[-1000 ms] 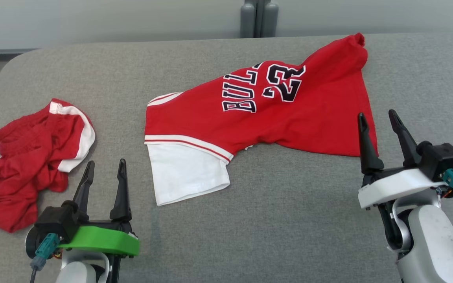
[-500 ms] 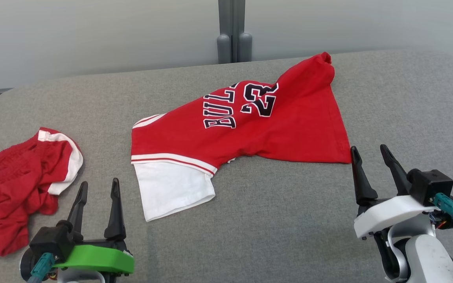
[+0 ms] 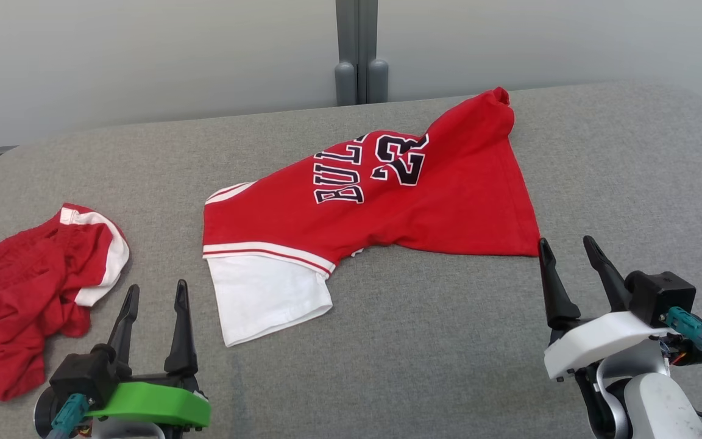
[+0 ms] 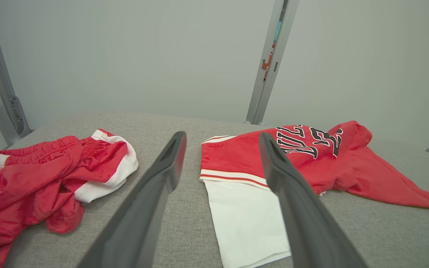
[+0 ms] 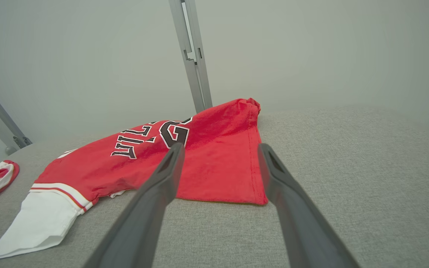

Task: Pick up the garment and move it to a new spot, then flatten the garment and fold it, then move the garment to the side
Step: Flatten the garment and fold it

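My gripper is about to pull the red jersey [image 3: 400, 197]. The jersey will open out and show another hidden white sleeve, because the black lettering runs over the jersey's far edge [image 3: 361, 139].
A red jersey [image 3: 381, 201] with black lettering, the number 23 and a white sleeve lies partly spread across the middle of the grey table [image 3: 424, 353]. It also shows in the left wrist view as the jersey [image 4: 311, 163] and in the right wrist view as the jersey [image 5: 199, 167]. My left gripper [image 3: 155, 296] stands open near the front left, short of the white sleeve [image 3: 265, 296]. My right gripper [image 3: 565, 250] stands open at the front right, just off the jersey's near right corner. Neither holds anything.
A second red and white garment [image 3: 28, 292] lies crumpled at the table's left edge, also seen as the crumpled garment [image 4: 47, 175] in the left wrist view. A grey post [image 3: 360, 55] stands behind the table against a pale wall. Bare table lies at right.
The head camera has tilted and turned, so the whole scene shifted down and left. Both grippers sit lower in view, still open. The jersey's lie on the table looks unchanged.
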